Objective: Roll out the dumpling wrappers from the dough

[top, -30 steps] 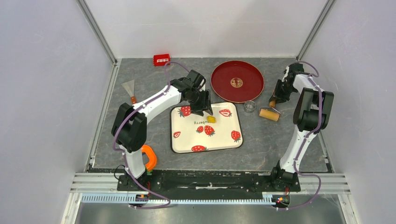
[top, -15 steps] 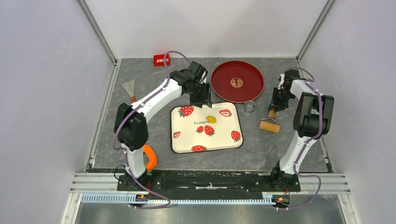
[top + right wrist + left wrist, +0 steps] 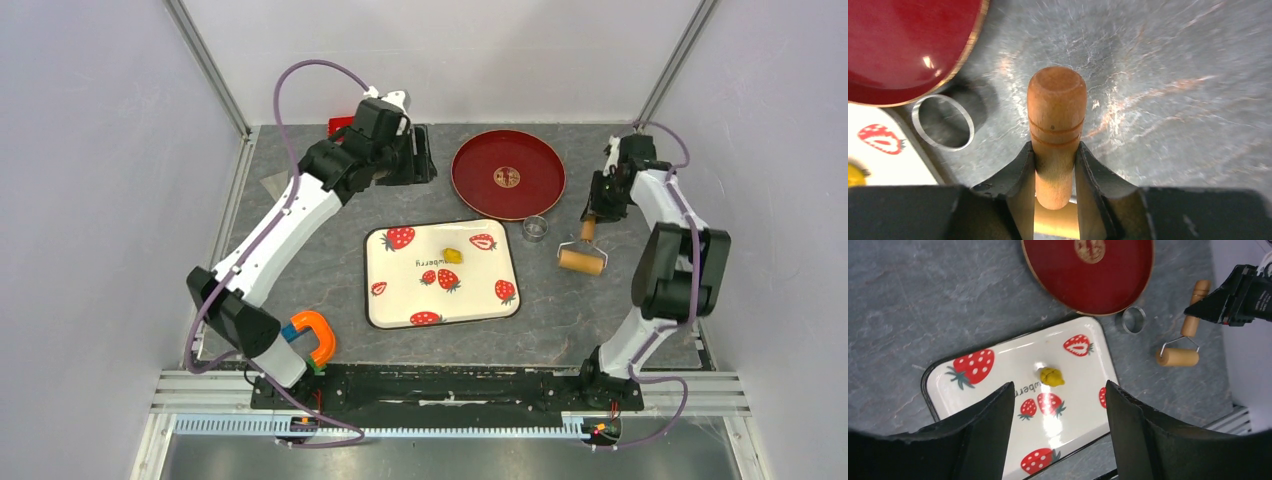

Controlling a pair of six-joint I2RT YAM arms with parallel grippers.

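I should take the metal neck (image 3: 586, 243) with my left gripper and turn the roller around before rolling, because the roller's drum (image 3: 582, 262) in my right gripper points back toward my base.
The dough (image 3: 452, 255) is a small yellow lump lying on the white strawberry-print tray (image 3: 400, 290); the left wrist view shows the dough (image 3: 1050, 376) from high above. My left gripper (image 3: 415, 155) hangs raised over the back of the table, open and empty, and its own view shows the left gripper (image 3: 1059, 385) with jaws wide apart. My right gripper (image 3: 597, 208) is shut on the wooden handle (image 3: 1056, 107) of the roller (image 3: 581, 260), which is right of the tray. The right gripper (image 3: 1055, 150) has both jaws pressed on the handle. No dumpling wrappers are in view.
A red plate (image 3: 507, 175) lies behind the tray, and a small metal ring (image 3: 536, 227) sits between the plate and the roller. A red box (image 3: 340, 124) and a scraper (image 3: 272, 183) are at the back left. An orange tool (image 3: 315, 335) lies by the left arm's base.
My left arm has risen and pulled back from the tray toward the rear, its jaws opening wider. The dough stays on the tray. The right gripper and the roller's handle have risen.
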